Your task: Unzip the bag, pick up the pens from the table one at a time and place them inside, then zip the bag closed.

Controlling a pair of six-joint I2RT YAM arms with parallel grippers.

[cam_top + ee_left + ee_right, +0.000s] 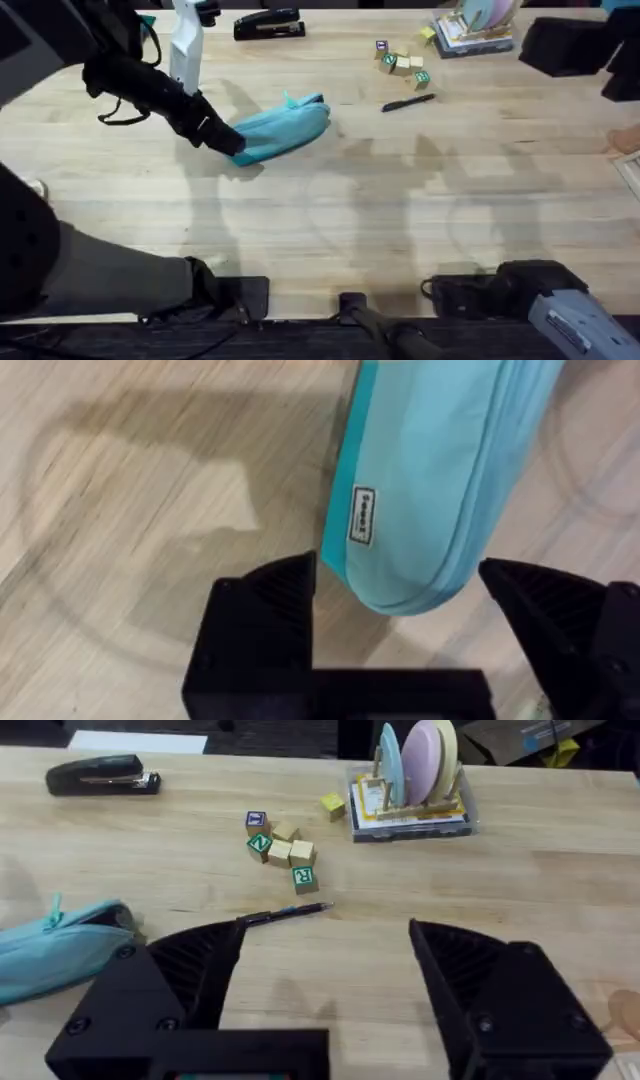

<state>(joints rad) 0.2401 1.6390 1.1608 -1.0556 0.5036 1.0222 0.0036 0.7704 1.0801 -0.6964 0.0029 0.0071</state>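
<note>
A dark gap [316, 99] shows beyond the pull tab [290, 100], so I expect the bag to open lengthwise when I pull the tab toward my left gripper.
The teal bag [283, 128] lies on the wooden table [400, 220] left of centre, its small pull tab at the far end. My left gripper [232, 143] is open at the bag's near-left end, and in the left wrist view the bag's rounded end [420, 510] sits between my black fingers [270, 610], apart from both. A thin black pen [408, 102] lies to the right of the bag; it also shows as the pen [285, 913] in the right wrist view. My right gripper [325, 990] is open and holds nothing, back near its base.
A black stapler [268, 24] lies at the far edge. Several wooden letter blocks [400, 62] sit just beyond the pen. A rack of plates on books [470, 25] stands at the far right, with dark objects [570, 45] beside it.
</note>
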